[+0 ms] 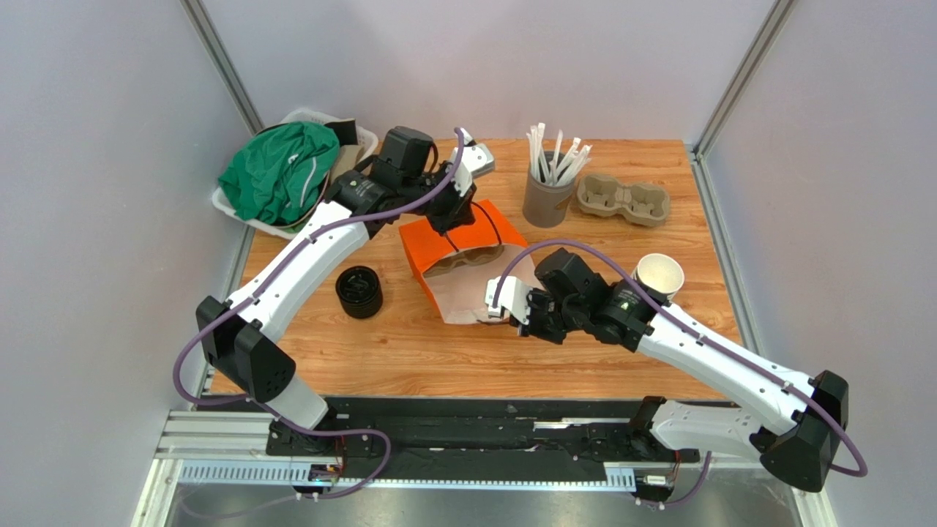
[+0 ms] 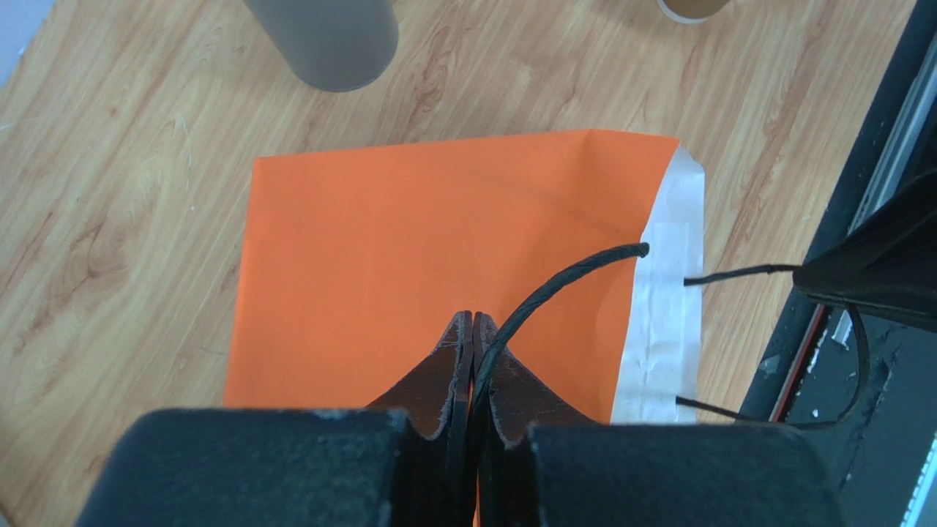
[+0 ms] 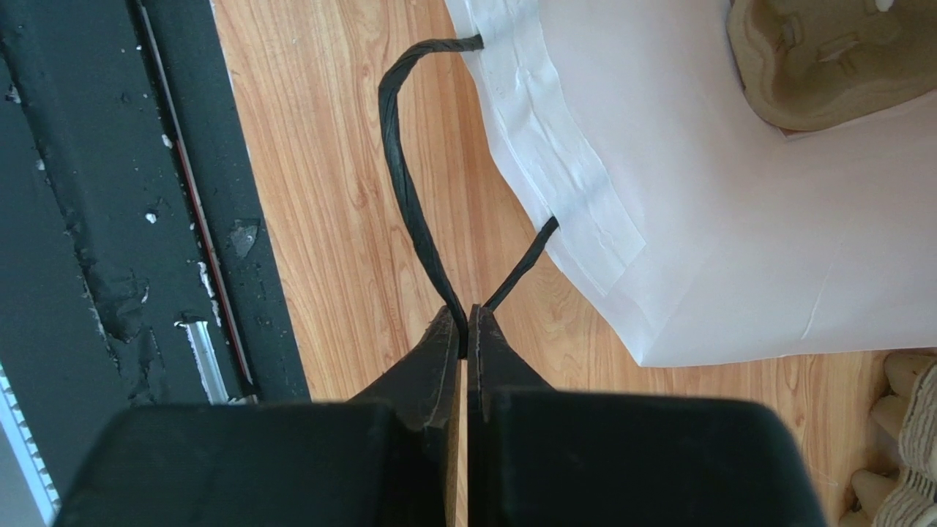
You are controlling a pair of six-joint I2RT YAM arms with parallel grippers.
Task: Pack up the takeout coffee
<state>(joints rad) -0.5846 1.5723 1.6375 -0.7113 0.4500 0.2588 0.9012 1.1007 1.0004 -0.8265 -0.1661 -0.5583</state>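
The orange bag's opening [image 1: 471,288] faces the front and the carrier is inside, so my right gripper should lift the lower black handle [image 3: 393,121] and both grippers should swing the bag upright.
An orange paper bag [image 1: 467,236] lies on its side mid-table, its white inside [image 3: 704,198] open toward the front. My left gripper [image 1: 454,215] is shut on the bag's upper black cord handle [image 2: 561,286]. My right gripper [image 1: 502,304] is shut on the lower black handle [image 3: 401,165] just in front of the mouth. A pulp cup carrier [image 3: 836,55] lies inside the bag. The tan ribbed cup [image 1: 658,275], white inside, stands upright and lidless by my right forearm. A stack of round black lids [image 1: 359,291] sits on the table left of the bag.
A grey cup of white straws [image 1: 548,192] and a second pulp carrier [image 1: 625,200] stand behind the bag. A white basket [image 1: 236,209] holding a green cloth [image 1: 280,170] is at the back left corner. The black rail [image 1: 473,423] runs along the front edge.
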